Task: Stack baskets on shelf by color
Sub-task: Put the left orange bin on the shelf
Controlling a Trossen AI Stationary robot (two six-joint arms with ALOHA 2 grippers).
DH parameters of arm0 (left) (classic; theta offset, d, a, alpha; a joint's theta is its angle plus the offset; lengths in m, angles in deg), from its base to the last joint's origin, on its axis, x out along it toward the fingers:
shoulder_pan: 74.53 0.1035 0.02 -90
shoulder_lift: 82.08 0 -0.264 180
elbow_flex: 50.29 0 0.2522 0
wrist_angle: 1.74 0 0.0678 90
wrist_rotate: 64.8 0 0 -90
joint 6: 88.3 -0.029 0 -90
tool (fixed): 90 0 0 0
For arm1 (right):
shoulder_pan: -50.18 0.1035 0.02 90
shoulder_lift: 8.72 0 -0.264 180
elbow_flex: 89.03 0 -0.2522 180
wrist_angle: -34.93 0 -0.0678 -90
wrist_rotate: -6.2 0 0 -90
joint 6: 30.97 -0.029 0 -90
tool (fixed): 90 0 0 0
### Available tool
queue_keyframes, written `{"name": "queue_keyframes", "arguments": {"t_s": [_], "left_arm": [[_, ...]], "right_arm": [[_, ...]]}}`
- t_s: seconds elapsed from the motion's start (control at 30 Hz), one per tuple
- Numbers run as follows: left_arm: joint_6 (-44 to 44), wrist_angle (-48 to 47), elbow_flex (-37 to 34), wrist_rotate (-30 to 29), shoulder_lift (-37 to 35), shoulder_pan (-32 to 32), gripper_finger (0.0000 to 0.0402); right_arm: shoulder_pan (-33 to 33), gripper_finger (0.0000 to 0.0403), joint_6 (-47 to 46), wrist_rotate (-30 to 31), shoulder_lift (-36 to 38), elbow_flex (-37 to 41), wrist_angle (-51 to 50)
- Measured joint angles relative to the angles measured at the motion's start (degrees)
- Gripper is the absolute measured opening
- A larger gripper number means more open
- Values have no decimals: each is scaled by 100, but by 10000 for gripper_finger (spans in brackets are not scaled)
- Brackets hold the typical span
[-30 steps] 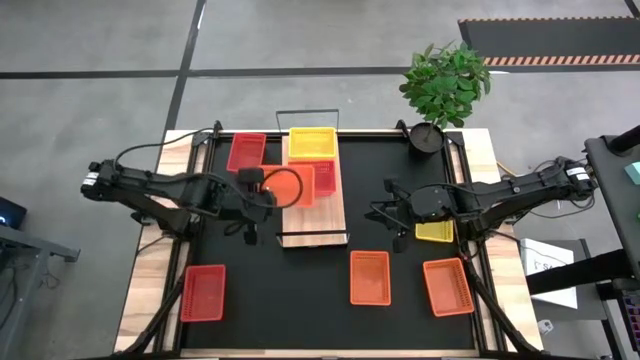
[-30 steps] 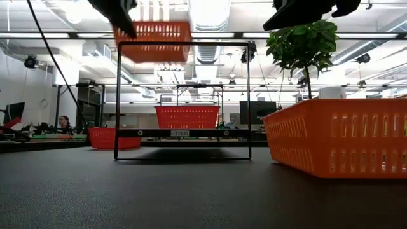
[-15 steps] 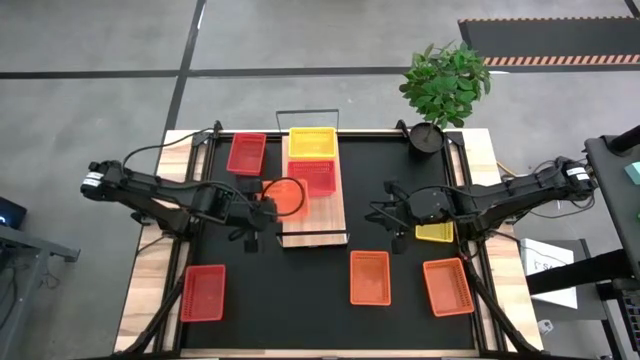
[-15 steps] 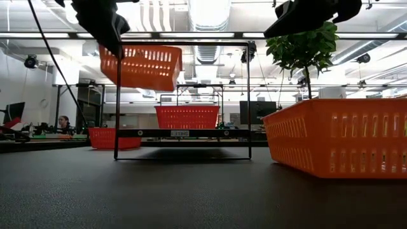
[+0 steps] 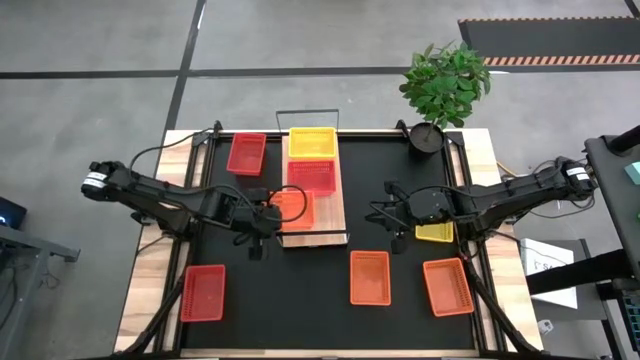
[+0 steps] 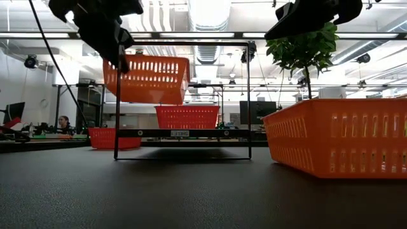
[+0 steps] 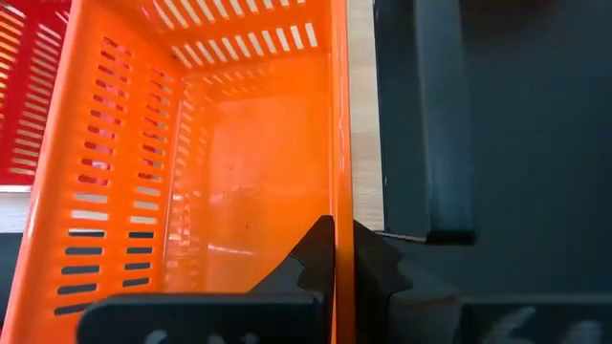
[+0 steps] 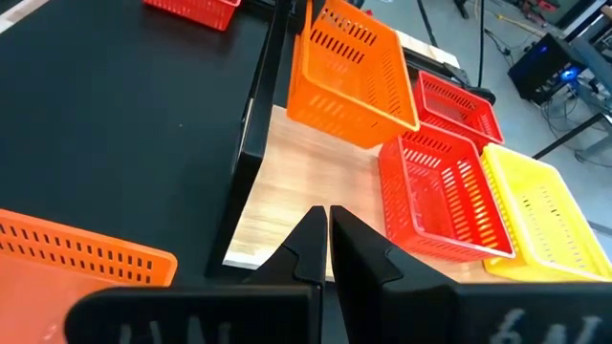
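The orange basket (image 6: 151, 81) hangs over the shelf's free near end (image 5: 328, 214), open side up, so my left gripper should go on bringing it down until its bottom sits there.
My left gripper (image 5: 266, 212) (image 7: 342, 250) is shut on an orange basket (image 5: 293, 210) (image 6: 149, 79), which hangs in the air over the near end of the light-wood shelf (image 5: 318, 238) (image 8: 287, 191). Farther back on the shelf a red basket (image 5: 311, 177) and a yellow basket (image 5: 311, 143) rest on their bottoms, side by side. My right gripper (image 5: 392, 212) (image 8: 320, 218) is shut and empty. It hovers over the black mat to the right of the shelf, beside a yellow basket (image 5: 434, 232). My left gripper pinches the orange basket's near side wall at its rim (image 7: 335, 205), one finger inside (image 7: 316, 250) and one outside the basket. The fingers come from above, slanting in from the table's left. The basket is lifted clear of the shelf and sits slightly tilted.
On the mat lie a red basket (image 5: 246, 153) at the far left, a red one (image 5: 204, 292) at the near left, and two orange ones (image 5: 369, 277) (image 5: 447, 286) near the front. A potted plant (image 5: 445, 85) stands at the far right corner. Wire frames stand at the shelf's ends.
My left gripper has moved toward the table's near edge and downward. It has carried the orange basket from high over the shelf's middle to lower over its near end. The basket has levelled somewhat in the hold.
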Motion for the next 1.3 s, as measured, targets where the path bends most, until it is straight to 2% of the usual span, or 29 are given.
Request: {"name": "queue_keyframes", "arguments": {"t_s": [0.17, 0.43, 0.93, 1.03, 1.3], "left_arm": [[3, 112, -178, 1, -3, -2, 0], [-169, 807, -653, 97, 52, -2, 0], [-200, 1207, -859, 125, 45, 0, 2], [-202, 1253, -887, 131, 45, 0, 20], [-445, 1785, -1076, 130, 45, 1, 102]], "right_arm": [[-1, 9, 1, -1, -2, 0, -4], [0, 9, 2, 0, -2, 2, -6], [-1, 9, -8, 0, -2, 4, 3], [-1, 9, 0, 0, -2, 4, 40], [0, 9, -4, 0, -2, 4, 42]]}}
